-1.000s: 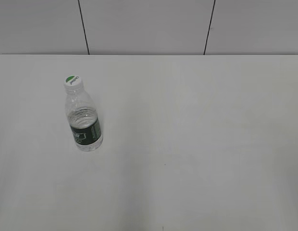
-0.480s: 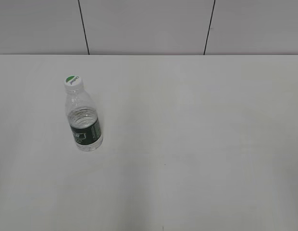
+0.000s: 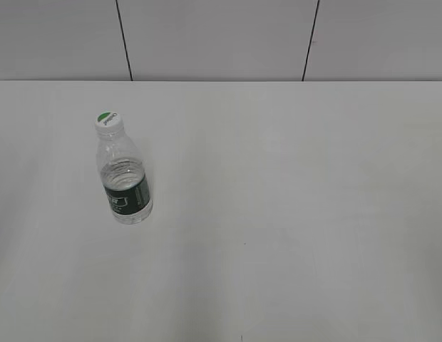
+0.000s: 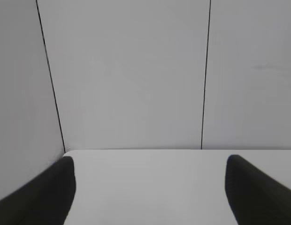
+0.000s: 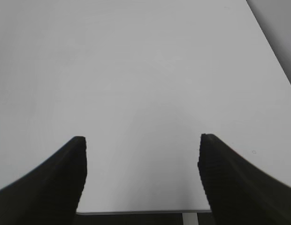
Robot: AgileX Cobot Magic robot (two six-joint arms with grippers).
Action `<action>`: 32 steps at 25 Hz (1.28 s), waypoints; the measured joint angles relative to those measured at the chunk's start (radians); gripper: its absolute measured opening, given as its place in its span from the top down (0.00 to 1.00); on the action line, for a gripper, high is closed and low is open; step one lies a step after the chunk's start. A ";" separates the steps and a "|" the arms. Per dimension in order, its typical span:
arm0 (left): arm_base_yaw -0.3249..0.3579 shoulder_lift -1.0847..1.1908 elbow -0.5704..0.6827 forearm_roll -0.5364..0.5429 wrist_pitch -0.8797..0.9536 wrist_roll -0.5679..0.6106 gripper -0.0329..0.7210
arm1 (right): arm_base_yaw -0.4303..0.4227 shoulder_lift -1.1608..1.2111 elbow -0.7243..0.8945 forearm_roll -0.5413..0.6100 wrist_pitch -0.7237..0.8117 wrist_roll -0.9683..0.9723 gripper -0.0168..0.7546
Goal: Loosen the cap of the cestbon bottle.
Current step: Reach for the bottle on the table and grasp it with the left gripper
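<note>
My gripper will open the cestbon bottle (image 3: 125, 177). The water should stay inside when it does, because the water line (image 3: 122, 164) is well below the white cap.
The cestbon bottle (image 3: 125, 178) stands upright on the left part of the white table (image 3: 292, 214); it is clear plastic with a dark green label band low on its body. Its white cap (image 3: 108, 122) with a green mark sits on top. Neither gripper shows in the exterior view. In the left wrist view my left gripper (image 4: 149, 161) is open and empty, facing the wall over the table's far edge. In the right wrist view my right gripper (image 5: 141, 140) is open and empty above the table's near edge. The bottle shows in neither wrist view.
A grey panelled wall (image 3: 221, 39) with dark vertical seams rises behind the table. The table's near edge (image 5: 141, 212) and a white leg show in the right wrist view. Nothing else stands on the table.
</note>
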 joint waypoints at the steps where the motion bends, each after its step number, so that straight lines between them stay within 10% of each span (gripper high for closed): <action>1: 0.000 0.031 0.000 0.000 -0.050 0.000 0.18 | 0.000 0.000 0.000 0.000 0.000 0.000 0.24; 24: 0.000 0.813 0.000 0.125 -0.560 0.000 0.20 | 0.000 0.000 0.000 0.000 0.000 0.000 0.24; 32: 0.000 1.050 0.000 0.399 -0.774 -0.092 0.20 | 0.000 0.000 0.000 0.000 0.000 0.000 0.24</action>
